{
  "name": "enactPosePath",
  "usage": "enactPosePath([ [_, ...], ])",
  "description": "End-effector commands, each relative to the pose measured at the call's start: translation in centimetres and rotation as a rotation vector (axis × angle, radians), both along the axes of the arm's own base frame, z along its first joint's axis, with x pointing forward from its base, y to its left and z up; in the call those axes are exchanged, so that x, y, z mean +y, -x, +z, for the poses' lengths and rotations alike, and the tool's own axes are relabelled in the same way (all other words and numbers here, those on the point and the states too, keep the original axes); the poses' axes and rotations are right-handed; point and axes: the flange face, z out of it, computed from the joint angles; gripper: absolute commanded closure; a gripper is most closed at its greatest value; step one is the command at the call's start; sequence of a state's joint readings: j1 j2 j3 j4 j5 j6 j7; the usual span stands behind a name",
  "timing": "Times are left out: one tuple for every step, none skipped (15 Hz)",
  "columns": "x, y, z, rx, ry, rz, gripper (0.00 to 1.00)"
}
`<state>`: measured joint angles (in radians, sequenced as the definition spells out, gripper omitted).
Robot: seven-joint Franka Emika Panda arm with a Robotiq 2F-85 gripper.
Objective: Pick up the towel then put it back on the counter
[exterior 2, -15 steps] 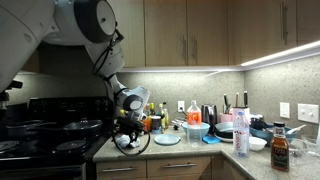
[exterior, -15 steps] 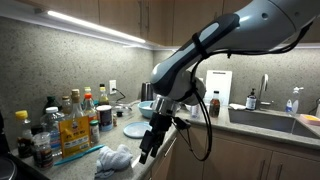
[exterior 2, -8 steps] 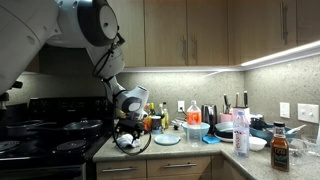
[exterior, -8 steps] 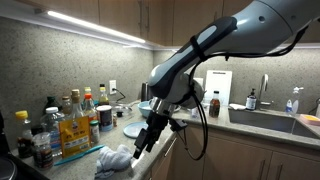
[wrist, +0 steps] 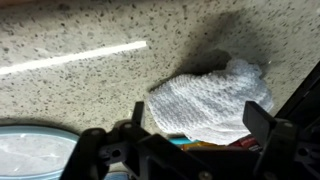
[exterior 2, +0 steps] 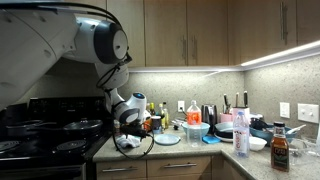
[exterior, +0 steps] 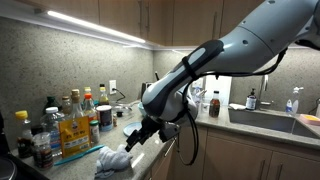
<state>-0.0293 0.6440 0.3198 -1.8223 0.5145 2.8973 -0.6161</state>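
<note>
The towel [exterior: 113,161] lies past my open gripper, which hangs crooked, so next I turn the gripper and move it over the towel's crumpled middle [wrist: 208,104] before closing.
The towel [wrist: 214,98] is a crumpled white waffle-knit cloth lying on the speckled counter [wrist: 70,85]. In an exterior view it lies near the counter's front edge [exterior: 114,160]. My gripper [wrist: 200,128] is open, its two dark fingers standing to one side of the towel and above it. In an exterior view the gripper [exterior: 133,141] hangs above and to the right of the towel; in an exterior view [exterior 2: 128,140] it is low at the counter's end by the stove, and the white towel shows just under it.
Bottles and a yellow bag [exterior: 72,133] stand behind the towel. A light plate [exterior: 135,128] lies nearby and shows in the wrist view [wrist: 30,155]. A stove [exterior 2: 45,130] borders the counter. A sink [exterior: 275,118] and bowls [exterior 2: 196,130] lie farther along.
The arm has swung down and toward the towel; the gripper now sits closer, still beside the towel, where before it hung farther off.
</note>
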Motion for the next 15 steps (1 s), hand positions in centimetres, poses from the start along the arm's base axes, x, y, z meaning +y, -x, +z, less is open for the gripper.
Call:
enactPosePath([
  [0.0,-0.3,-0.4,0.0,-0.001,-0.011,0.0],
  [-0.2,-0.6,-0.8,0.001,-0.003,-0.017,0.0],
  [-0.2,-0.7,-1.0,0.001,-0.005,-0.02,0.0],
  [0.3,-0.8,-0.6,0.005,-0.05,0.008,0.0],
  [0.7,-0.8,-0.4,0.013,-0.071,0.015,0.0],
  [1.3,-0.9,0.0,0.019,-0.119,0.024,0.0],
  [1.6,-0.8,0.2,0.027,-0.148,0.026,0.0],
  [1.9,-0.8,0.4,0.039,-0.178,0.027,0.0],
  [2.0,-0.7,0.4,0.048,-0.19,0.028,0.0],
  [2.1,-0.5,0.4,0.077,-0.193,0.029,0.0],
  [2.1,-0.4,0.4,0.097,-0.188,0.033,0.0],
  [2.3,-0.5,0.3,0.064,-0.174,0.028,0.0],
  [2.2,-0.4,0.2,0.076,-0.176,0.034,0.0],
  [2.1,-0.4,0.2,0.08,-0.177,0.035,0.0],
  [2.4,-0.4,0.3,0.087,-0.203,0.036,0.0],
])
